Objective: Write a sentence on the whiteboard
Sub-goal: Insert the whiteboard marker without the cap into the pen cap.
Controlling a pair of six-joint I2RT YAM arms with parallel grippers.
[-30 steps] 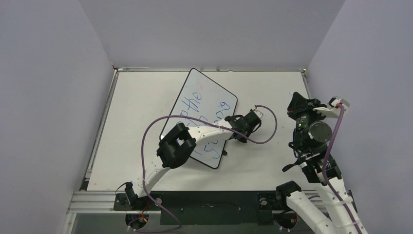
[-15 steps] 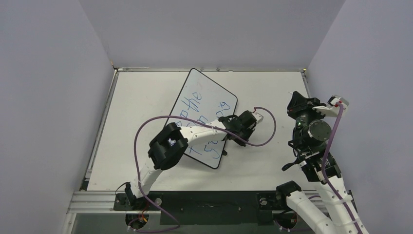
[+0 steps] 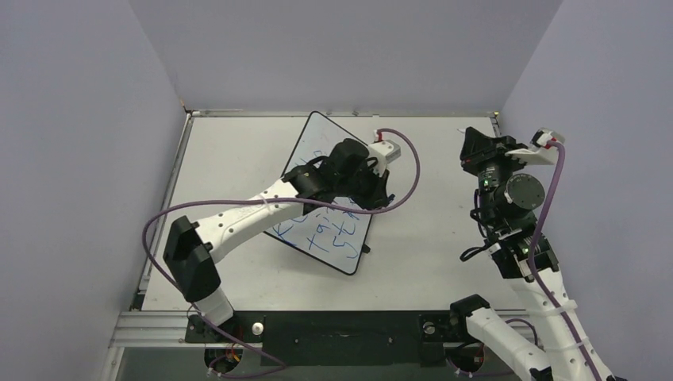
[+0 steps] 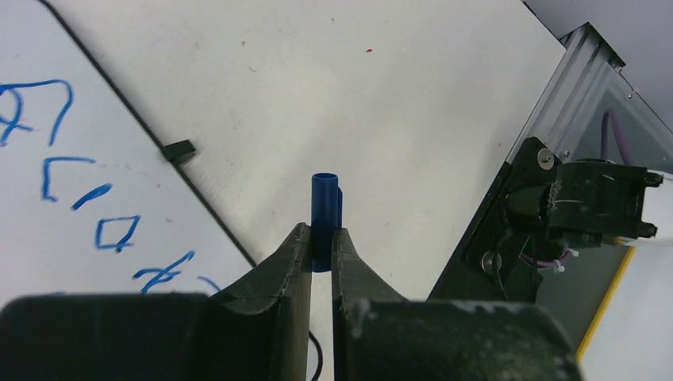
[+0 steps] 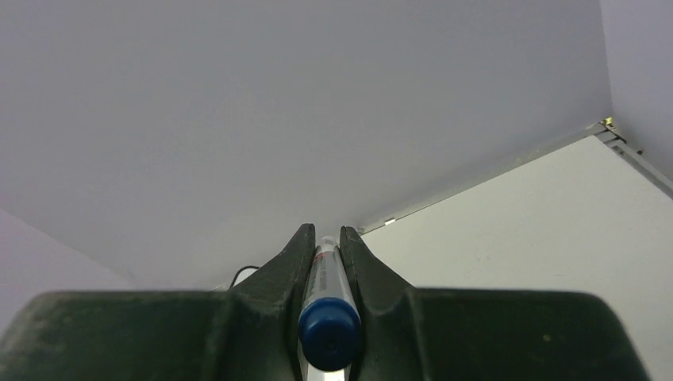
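My right gripper should pull back and turn the marker pen [image 3: 462, 130] toward the blue marker cap [image 3: 390, 198], because the pen is pointing at the back wall, away from the cap.
The whiteboard [image 3: 317, 132] lies slanted in the middle of the table, and my left arm covers part of it. The sentence [image 3: 337, 236] is blue slanted handwriting; its near lines show, the rest is hidden under the arm. My left gripper [image 3: 378, 192] hovers at the board's right edge, shut on a blue marker cap [image 4: 325, 205]. In the left wrist view the whiteboard [image 4: 103, 151] and some blue letters of the sentence [image 4: 59, 163] lie to the left of my gripper [image 4: 320, 238]. My right gripper [image 3: 470, 152] is raised at the far right, shut on the marker pen [image 5: 329, 317], pointing at the back wall.
Grey walls close in the table on three sides. The aluminium frame [image 4: 555, 103] and an arm base [image 4: 587, 206] mark the near edge. A black foot [image 4: 178, 151] sticks out from the board's rim. A purple cable [image 3: 409, 171] loops beside my left wrist.
My left arm has risen at the board's right side, its elbow swinging out to the left. My right gripper has shifted a little toward the far wall.
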